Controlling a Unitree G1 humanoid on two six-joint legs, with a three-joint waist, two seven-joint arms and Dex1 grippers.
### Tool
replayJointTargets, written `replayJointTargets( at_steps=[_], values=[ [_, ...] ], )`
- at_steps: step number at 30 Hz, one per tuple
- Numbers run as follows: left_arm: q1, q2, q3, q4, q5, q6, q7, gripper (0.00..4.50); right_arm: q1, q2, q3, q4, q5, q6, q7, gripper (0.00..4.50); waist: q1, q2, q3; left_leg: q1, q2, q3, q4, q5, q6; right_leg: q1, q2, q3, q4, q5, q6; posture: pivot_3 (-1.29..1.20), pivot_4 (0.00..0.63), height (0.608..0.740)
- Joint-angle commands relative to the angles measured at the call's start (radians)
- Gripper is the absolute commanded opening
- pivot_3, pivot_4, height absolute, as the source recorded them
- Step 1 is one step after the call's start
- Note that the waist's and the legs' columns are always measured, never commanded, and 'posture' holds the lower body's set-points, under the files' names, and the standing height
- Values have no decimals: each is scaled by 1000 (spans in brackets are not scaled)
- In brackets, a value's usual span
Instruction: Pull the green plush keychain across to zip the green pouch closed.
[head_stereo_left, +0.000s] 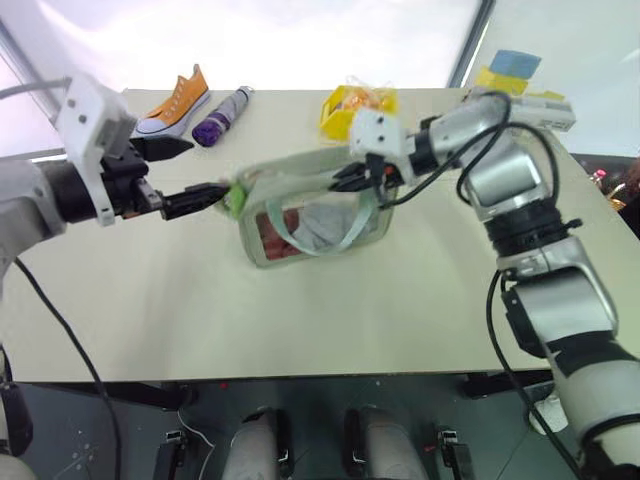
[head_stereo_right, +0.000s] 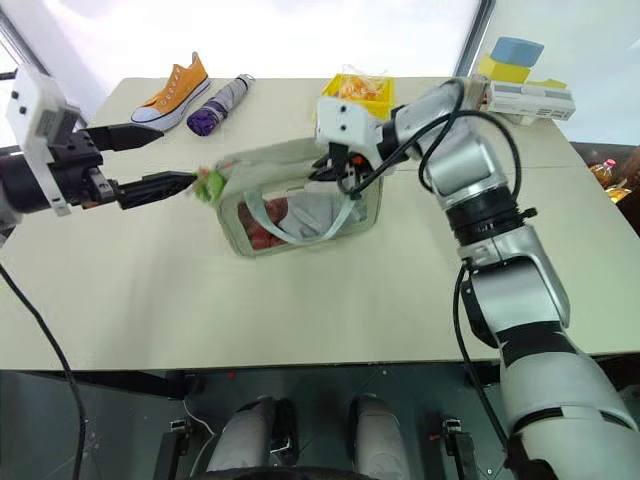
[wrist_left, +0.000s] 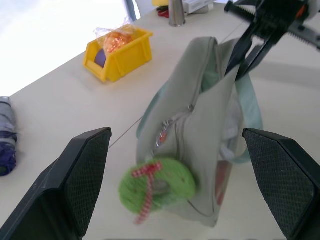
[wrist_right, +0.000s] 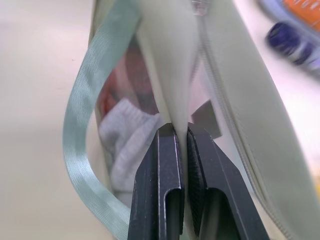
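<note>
I expect the zipper to slide along the green pouch (wrist_left: 206, 180) when my left gripper pinches the plush keychain and pulls it across, since my right gripper holds the pouch's soft top edge (wrist_left: 231, 76).
The green pouch (head_stereo_left: 310, 222) stands on the table, its clear window showing red and grey contents and a light green strap looped over the front. The green plush keychain (head_stereo_left: 235, 197) hangs at the pouch's left end from the zipper. My left gripper (head_stereo_left: 207, 167) is open wide, with the keychain (wrist_left: 157, 187) just beyond its fingertips (wrist_left: 85, 175) and free of both pads. My right gripper (wrist_right: 181, 131) is shut on the pouch's top fabric edge (wrist_right: 170, 75) at its right end, holding that end up.
A yellow bin (head_stereo_left: 345, 108) with wrapped items stands just behind the pouch. An orange sneaker (head_stereo_left: 175, 100) and a purple folded umbrella (head_stereo_left: 222, 115) lie at the back left. Blue and yellow blocks (head_stereo_left: 512, 68) and a white device (head_stereo_left: 545, 108) are at the back right.
</note>
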Motion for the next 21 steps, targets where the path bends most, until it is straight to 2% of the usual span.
replayJointTargets(
  at_steps=[1,10,20,21],
  values=[
    [-36,-2,-15,14,19,-37,-12,4500,-58,8,-10,-41,-17,98,-54,28,0,0,0,0,0,0,0,0,0,0,0,0,0,0,0,0,150,740],
    [-45,-20,-44,22,30,-56,-19,4500,-91,-72,-24,-129,-16,247,-51,28,7,0,0,-1,-1,0,0,0,0,0,0,0,0,0,0,0,150,740],
    [-57,-33,-52,19,27,-44,-11,4500,42,23,11,-302,24,449,-145,28,-1,0,0,0,0,1,0,0,0,-1,0,0,0,0,0,0,150,740],
    [-56,-33,-52,17,26,-43,-11,4500,51,20,12,-309,28,450,-142,349,-1,0,0,0,0,1,0,0,0,-1,0,0,0,0,0,0,150,740]
  ],
)
